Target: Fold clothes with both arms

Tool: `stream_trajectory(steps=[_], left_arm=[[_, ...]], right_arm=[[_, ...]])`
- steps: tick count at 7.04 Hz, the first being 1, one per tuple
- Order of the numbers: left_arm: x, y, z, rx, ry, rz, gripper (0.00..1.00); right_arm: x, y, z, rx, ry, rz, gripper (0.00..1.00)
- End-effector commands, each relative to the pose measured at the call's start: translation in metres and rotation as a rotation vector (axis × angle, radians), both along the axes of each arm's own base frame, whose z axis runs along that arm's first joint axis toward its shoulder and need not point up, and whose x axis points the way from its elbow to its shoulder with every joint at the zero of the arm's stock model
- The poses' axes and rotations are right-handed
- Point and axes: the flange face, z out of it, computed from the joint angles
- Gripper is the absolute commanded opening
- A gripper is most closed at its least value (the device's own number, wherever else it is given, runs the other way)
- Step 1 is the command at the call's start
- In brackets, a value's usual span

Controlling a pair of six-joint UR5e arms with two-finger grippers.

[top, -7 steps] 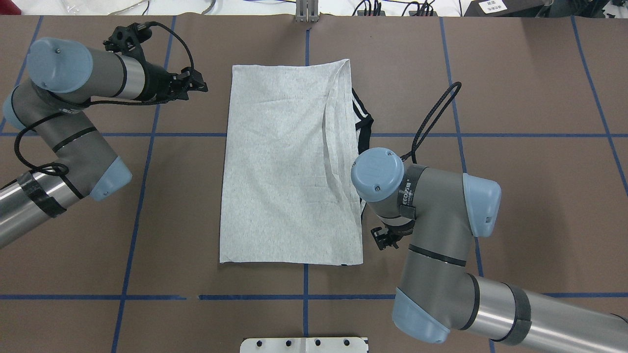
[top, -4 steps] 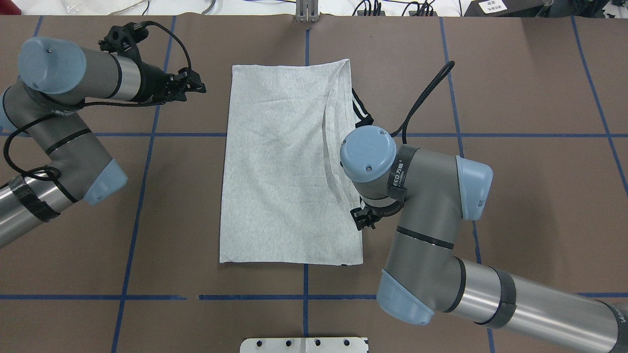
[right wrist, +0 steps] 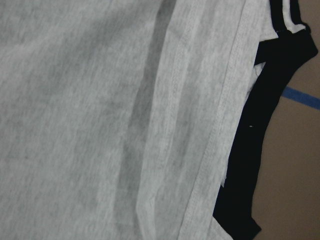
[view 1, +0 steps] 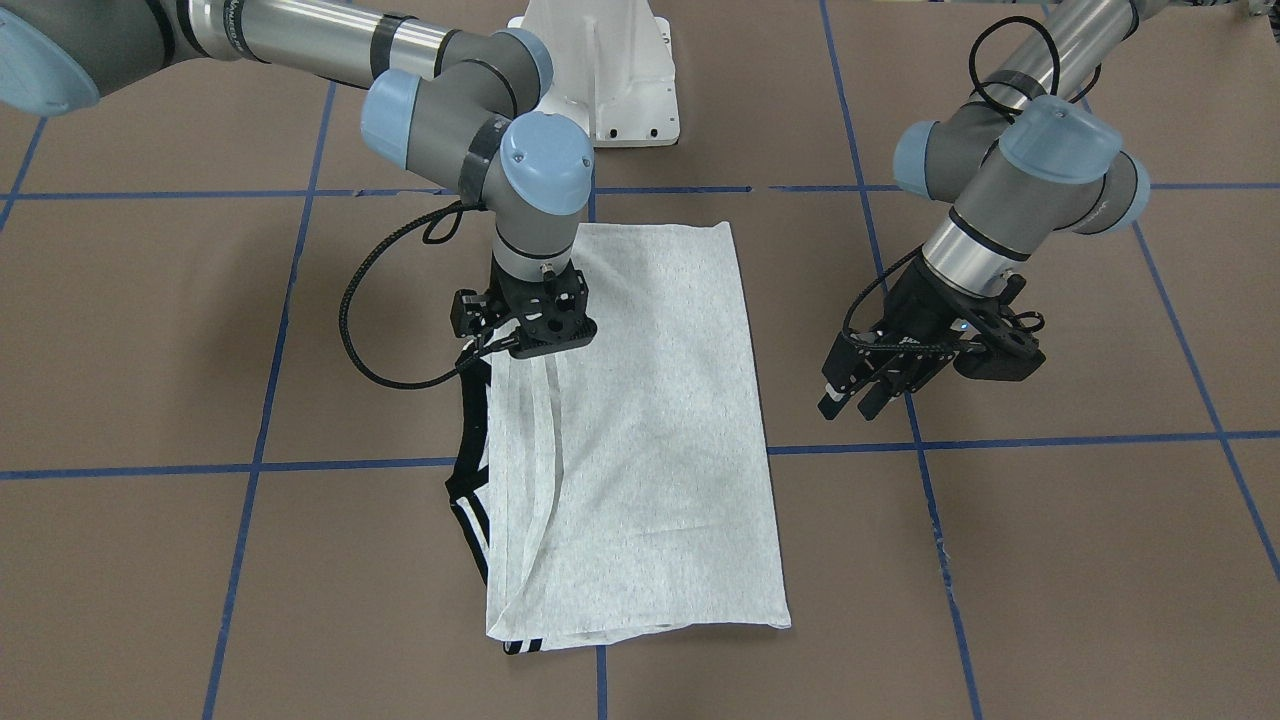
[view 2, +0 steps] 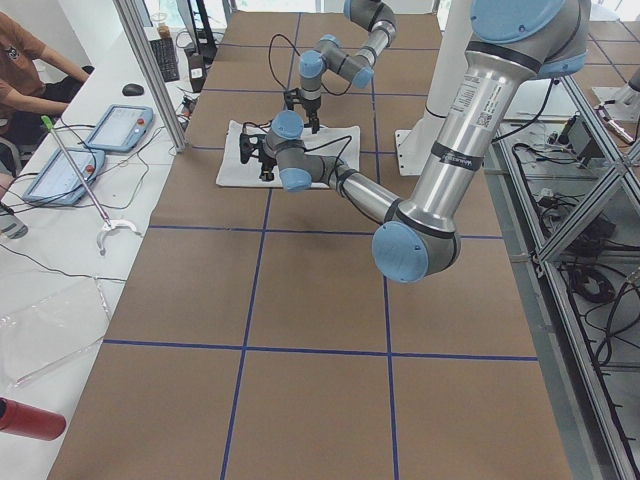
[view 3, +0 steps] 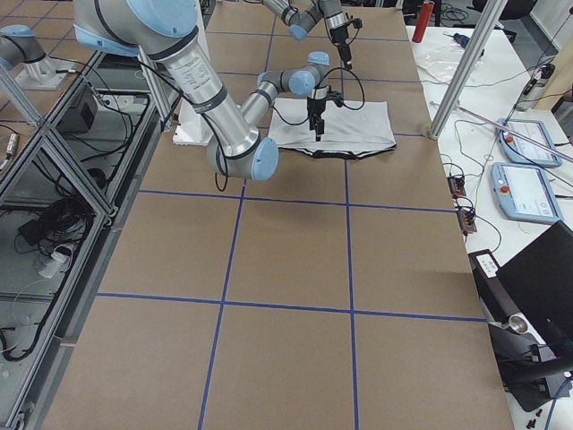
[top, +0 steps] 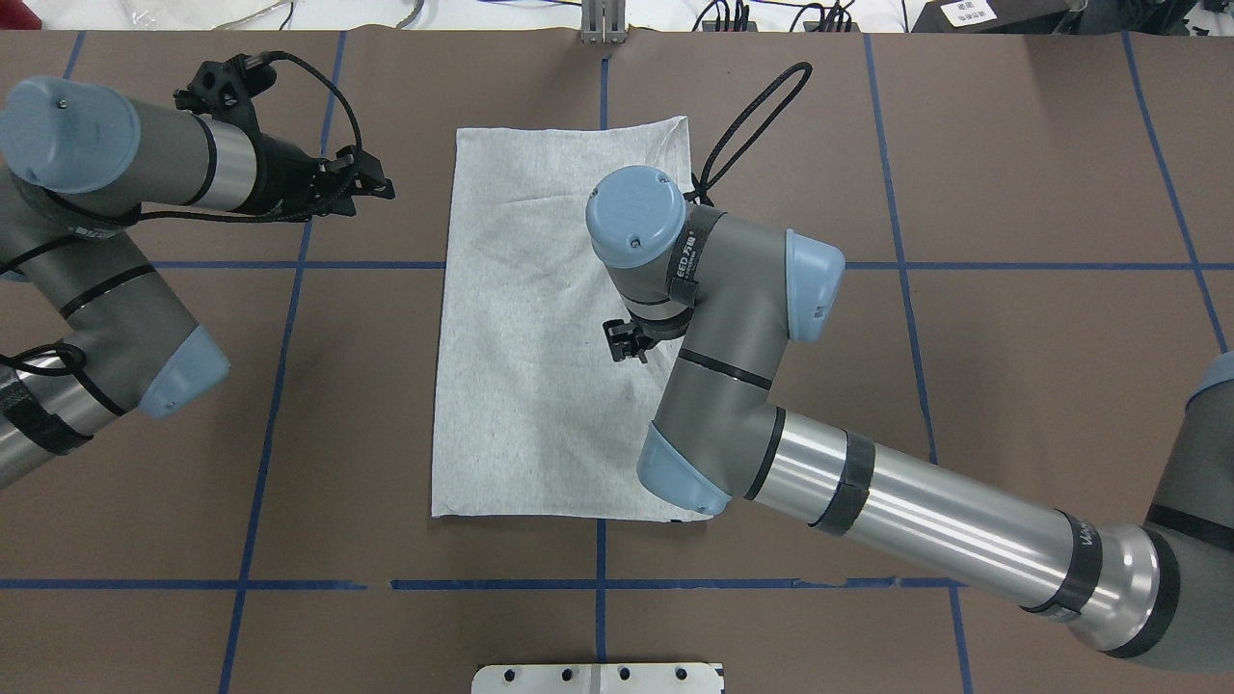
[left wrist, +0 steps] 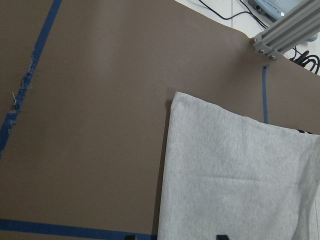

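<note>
A loose fold [view 1: 554, 450] lies along the light grey T-shirt next to its black collar trim. My right gripper should flatten the T-shirt's edge [view 1: 491, 462] by the trim before it folds any further.
The light grey T-shirt [top: 521, 386] lies folded into a long rectangle in the middle of the table, also in the front view [view 1: 640, 450]. Its black collar trim [view 1: 468, 440] and striped shoulder stick out along the edge on the robot's right, as the right wrist view [right wrist: 270, 125] also shows. My right gripper [view 1: 530, 340] points down over that edge, near the shirt's middle. Its fingers show in the right view, but in the overhead view the wrist covers part of it. My left gripper [top: 381, 186] is open and empty, above the table beside the shirt's far left corner [left wrist: 175, 95].
The white pedestal [view 1: 610, 70] stands at the robot's side of the table. Blue tape lines [top: 280, 386] cross the brown surface. A metal post [top: 603, 24] stands at the far edge. Tablets [view 2: 115, 125] lie on a side desk beyond the far edge.
My right arm has swung from the shirt's near right edge away from the robot and leftward, over the shirt. My left arm has drawn back a little to the left. The shirt has not moved.
</note>
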Motion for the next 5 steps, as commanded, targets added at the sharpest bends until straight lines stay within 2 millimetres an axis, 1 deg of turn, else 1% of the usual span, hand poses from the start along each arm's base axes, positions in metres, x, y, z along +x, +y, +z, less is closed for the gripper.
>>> stream_trajectory(steps=[1,2,3,4,5], left_arm=[[-0.001,0.001,0.007,-0.010,-0.008,0.001,0.62],[-0.001,0.003,0.009,-0.011,-0.009,0.002,0.62],[-0.002,0.003,0.009,-0.011,-0.009,0.001,0.62],[-0.002,0.003,0.010,-0.012,-0.010,0.001,0.62],[-0.002,0.003,0.010,-0.012,-0.010,0.001,0.62]], right_arm=[[0.002,-0.026,0.018,-0.008,0.029,0.025,1.00],[0.006,-0.037,0.030,-0.006,0.050,0.029,1.00],[0.016,-0.045,0.049,-0.009,0.074,0.028,1.00],[0.043,-0.059,0.069,-0.015,0.088,0.033,1.00],[0.050,-0.064,0.055,-0.002,0.070,0.041,1.00]])
